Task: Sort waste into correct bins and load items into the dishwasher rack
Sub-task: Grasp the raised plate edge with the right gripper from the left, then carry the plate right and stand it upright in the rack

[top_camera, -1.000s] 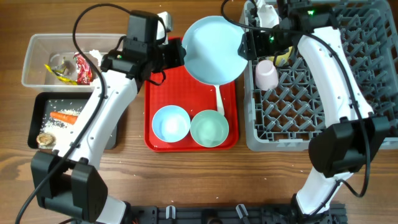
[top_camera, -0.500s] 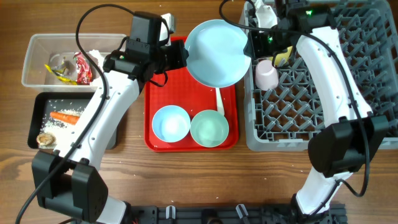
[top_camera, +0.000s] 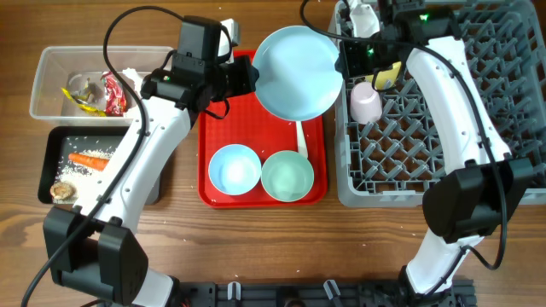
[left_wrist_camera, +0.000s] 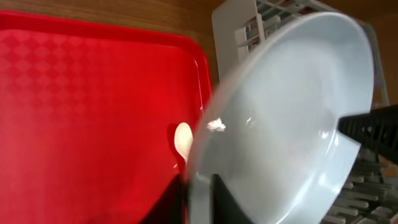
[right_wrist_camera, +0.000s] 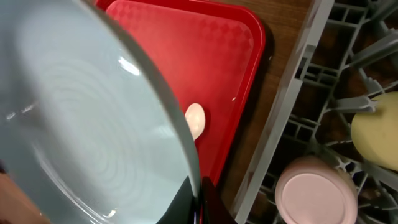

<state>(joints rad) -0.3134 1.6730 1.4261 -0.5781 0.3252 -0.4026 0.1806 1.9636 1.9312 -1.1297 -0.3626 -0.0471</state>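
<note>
My right gripper is holding the right edge of the light blue plate [top_camera: 259,72], and my left gripper has already eased open around the opposite edge. Next, my right gripper carries the plate into the grey dishwasher rack [top_camera: 399,109].
A light blue plate [top_camera: 299,72] hangs tilted above the red tray's far end, between both arms. My right gripper [top_camera: 343,61] is shut on its right rim, the rim pinched between the fingers in the right wrist view [right_wrist_camera: 196,180]. My left gripper [top_camera: 249,78] straddles the left rim with its jaws slightly apart [left_wrist_camera: 196,177]; a thin red sliver shows beside one finger. Two pale bowls [top_camera: 235,168] [top_camera: 287,176] and a white spoon [top_camera: 300,136] lie on the tray. A pink cup [top_camera: 365,102] and a yellow cup [top_camera: 388,75] sit in the grey dishwasher rack [top_camera: 444,145].
The red tray [top_camera: 213,128] lies mid-table. At the left, a clear tub [top_camera: 43,77] holds wrappers [top_camera: 113,92] and tissue. Below it, a black tray [top_camera: 49,162] holds a carrot [top_camera: 87,159], rice and a brown lump [top_camera: 61,192].
My right gripper has closed onto the plate's right rim. The plate shifted slightly right a second ago and has held still since. My left jaws have eased apart a little.
</note>
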